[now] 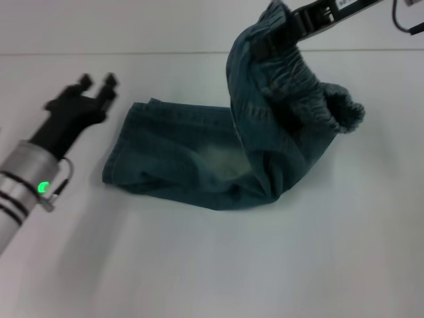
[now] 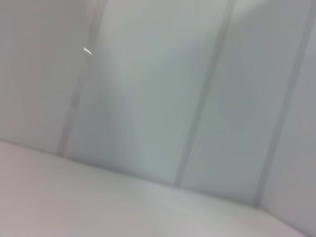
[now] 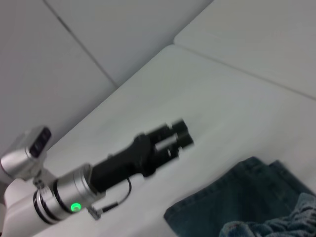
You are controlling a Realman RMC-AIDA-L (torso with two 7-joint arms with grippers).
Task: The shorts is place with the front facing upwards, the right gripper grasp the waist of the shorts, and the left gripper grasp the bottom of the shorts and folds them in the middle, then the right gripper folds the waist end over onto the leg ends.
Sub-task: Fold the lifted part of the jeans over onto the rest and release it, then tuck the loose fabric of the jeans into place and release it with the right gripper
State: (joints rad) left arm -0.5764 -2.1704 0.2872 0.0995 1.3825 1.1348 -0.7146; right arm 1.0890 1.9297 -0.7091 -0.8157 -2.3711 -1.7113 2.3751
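Note:
The waist's loose end (image 1: 347, 112) hangs down from my right gripper. Next, my right gripper lays the waist down first, then brings the waist's loose end over the leg ends (image 1: 131, 149).
The blue-green denim shorts (image 1: 192, 159) lie folded lengthwise on the white table, with a pale faded patch showing. Their leg ends (image 1: 126, 149) rest flat on the left. The ruffled waist (image 1: 324, 99) is lifted off the table at the upper right, where my right gripper (image 1: 286, 26) is shut on it. My left gripper (image 1: 97, 84) hovers open and holds nothing, just left of the leg ends and apart from them. The right wrist view shows that left gripper (image 3: 180, 134) beside the denim (image 3: 237, 197). The left wrist view shows no part of the shorts.
The white table (image 1: 265, 265) spreads around the shorts. A pale panelled wall (image 2: 148, 89) rises behind its far edge. A black cable (image 1: 404, 23) hangs near the right arm at the top right.

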